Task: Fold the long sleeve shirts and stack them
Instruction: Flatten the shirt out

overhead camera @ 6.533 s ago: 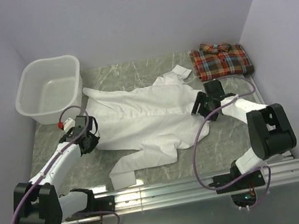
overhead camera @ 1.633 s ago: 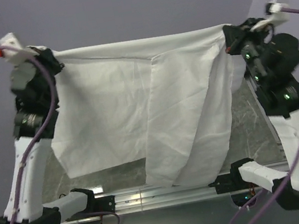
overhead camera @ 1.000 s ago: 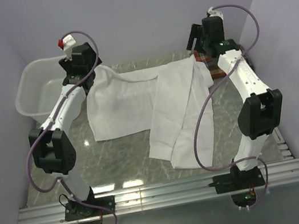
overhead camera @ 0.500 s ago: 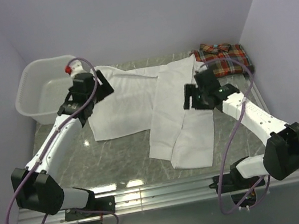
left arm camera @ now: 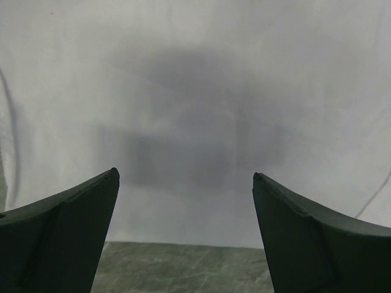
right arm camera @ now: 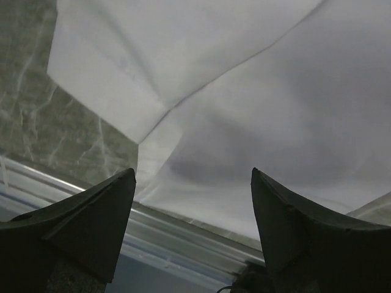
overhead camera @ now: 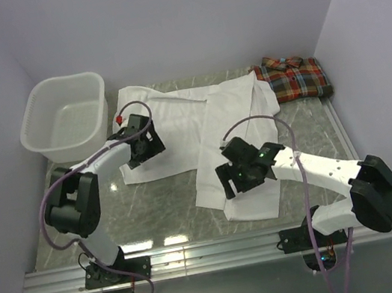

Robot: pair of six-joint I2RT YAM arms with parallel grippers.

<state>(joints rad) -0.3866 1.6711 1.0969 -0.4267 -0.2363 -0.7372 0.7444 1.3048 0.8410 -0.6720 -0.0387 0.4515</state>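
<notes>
I can see the white shirt's far corner [overhead camera: 252, 77] against the plaid shirt, so next my right gripper reaches its upper part [overhead camera: 242, 98] and helps pull it closer before folding.
The white long sleeve shirt [overhead camera: 176, 119] lies spread across the middle of the table, a long flap of it reaching toward the near edge. My left gripper [overhead camera: 143, 154] hovers open over the shirt's near-left hem, nothing between its fingers. In the left wrist view white cloth [left arm camera: 195, 91] fills the frame, and the left gripper [left arm camera: 185, 177] stands wide apart. My right gripper [overhead camera: 234, 184] is open over the lower flap; the right wrist view shows the right gripper [right arm camera: 192, 174] above white cloth [right arm camera: 244, 91]. The plaid shirt [overhead camera: 292, 78] lies folded at the far right.
A white plastic laundry basket [overhead camera: 66, 120] stands at the far left corner. The grey marble table [overhead camera: 161, 206] shows in front of the shirt. A metal rail [overhead camera: 214, 249] runs along the near edge. Walls close in on the left, back and right.
The white shirt was held up in the air, then laid down and let go. Both arms have since drawn back from its far edge toward the near side, jaws open.
</notes>
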